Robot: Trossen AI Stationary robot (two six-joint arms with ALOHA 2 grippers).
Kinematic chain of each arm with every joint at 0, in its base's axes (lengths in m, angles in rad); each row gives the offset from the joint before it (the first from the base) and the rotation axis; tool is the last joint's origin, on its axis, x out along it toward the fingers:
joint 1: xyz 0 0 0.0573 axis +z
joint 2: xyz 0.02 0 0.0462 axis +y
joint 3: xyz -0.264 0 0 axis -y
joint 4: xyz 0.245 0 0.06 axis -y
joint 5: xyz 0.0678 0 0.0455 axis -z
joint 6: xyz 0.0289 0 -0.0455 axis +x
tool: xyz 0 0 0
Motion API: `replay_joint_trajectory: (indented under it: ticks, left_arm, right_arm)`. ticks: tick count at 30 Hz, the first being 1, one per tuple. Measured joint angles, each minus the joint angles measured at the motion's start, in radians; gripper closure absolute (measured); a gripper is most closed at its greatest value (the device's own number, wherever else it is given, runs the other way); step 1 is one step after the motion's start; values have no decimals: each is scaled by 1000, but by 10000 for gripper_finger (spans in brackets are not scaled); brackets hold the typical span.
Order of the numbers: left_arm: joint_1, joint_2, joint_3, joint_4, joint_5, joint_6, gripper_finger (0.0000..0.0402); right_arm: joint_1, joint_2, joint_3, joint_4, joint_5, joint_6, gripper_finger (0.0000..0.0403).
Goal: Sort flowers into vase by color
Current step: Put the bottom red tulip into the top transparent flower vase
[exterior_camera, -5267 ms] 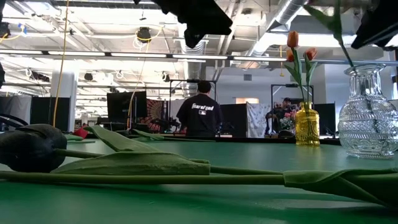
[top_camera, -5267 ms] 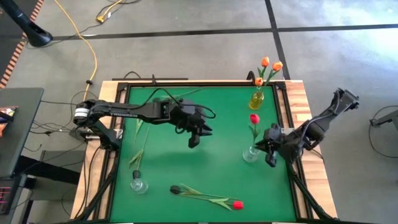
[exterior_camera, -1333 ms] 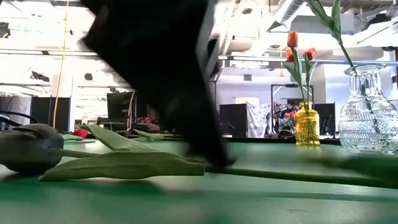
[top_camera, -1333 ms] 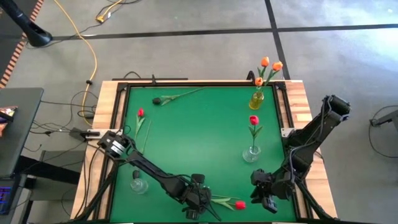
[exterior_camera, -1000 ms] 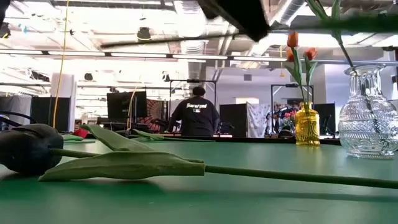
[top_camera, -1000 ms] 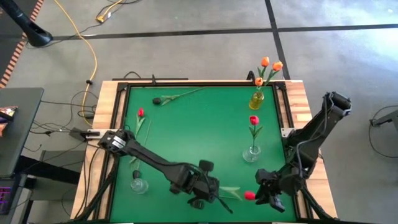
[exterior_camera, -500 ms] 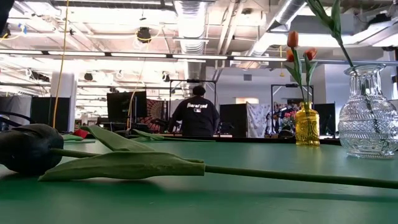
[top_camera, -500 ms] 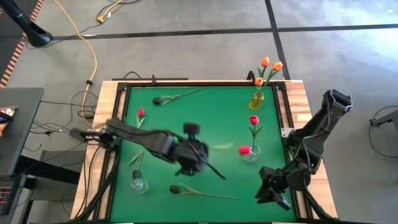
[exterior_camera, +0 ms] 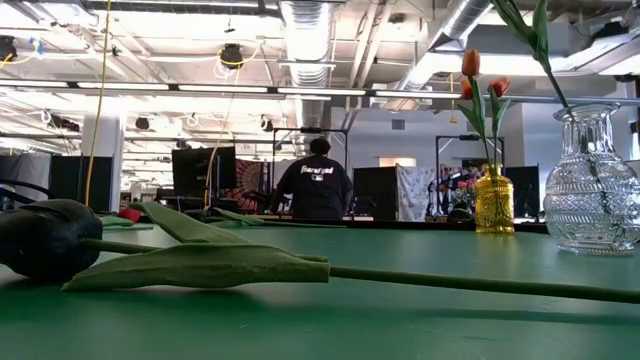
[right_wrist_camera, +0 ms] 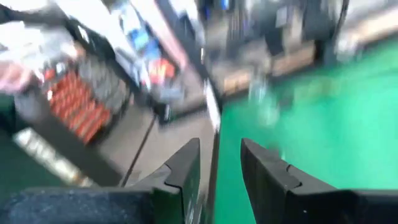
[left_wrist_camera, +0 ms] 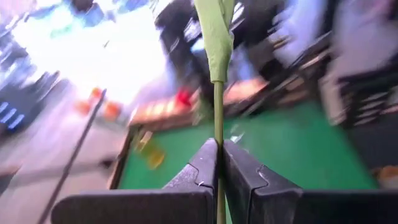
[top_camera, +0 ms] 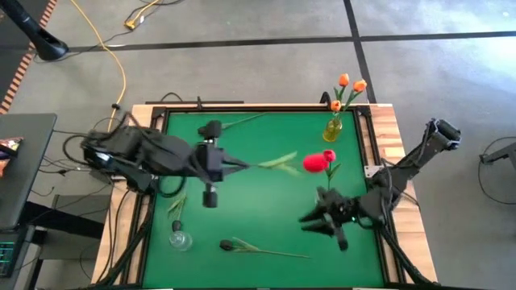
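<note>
The red tulip's head faces the clear vase, so I should grip the tulip's stem below its leaf with my right gripper and aim the stem down.
My left gripper hovers over the table's left-middle, shut on a red tulip that reaches level toward the right, its leaf midway. My right gripper is open above the mat's right-middle, touching nothing. A yellow vase holds orange tulips at the far right. In the low view, a clear vase holds a stem. A dark tulip lies along the near edge, its head on the mat. Neither gripper shows in the low view. My left gripper pinches the red tulip's green stem between its two fingers, on the bare part below the leaf. The fingers lie along the stem. The tulip is lifted clear of the table, roughly level, with its head toward the table's right.
A small round clear vase stands near the left near corner, with a dark tulip lying beside it. Another stem lies by the far edge. A wooden frame borders the green mat. A person stands in the room behind.
My left gripper has risen from the near edge with the red tulip and swung toward the far and left side; the tulip is lifted clear, its head now near the clear vase. My right gripper has moved from the near right corner toward the middle.
</note>
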Motion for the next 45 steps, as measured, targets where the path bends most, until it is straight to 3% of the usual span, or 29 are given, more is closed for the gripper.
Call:
replay_joint_trajectory:
  ticks: [7,11,17,23,29,35,45]
  left_arm:
    - [43,-135,-321,463,348,78,401]
    - [74,-162,-549,756,459,20,401]
    - [114,-148,-723,1064,455,-140,401]
    - [136,-109,-754,1163,396,-210,401]
    - [131,-30,-752,1286,403,-213,401]
    - [132,-9,-751,1327,383,-233,401]
    - [136,2,-751,1292,297,-224,401]
  right_arm:
    - [-125,0,1,388,6,-344,262]
    - [-141,0,29,438,6,-462,262]
    - [-158,4,140,260,3,-519,262]
    - [-164,4,203,176,14,-680,256]
    - [-187,4,213,158,8,-694,196]
    - [-217,4,213,124,3,-699,122]
    - [-217,4,213,126,-5,-712,112]
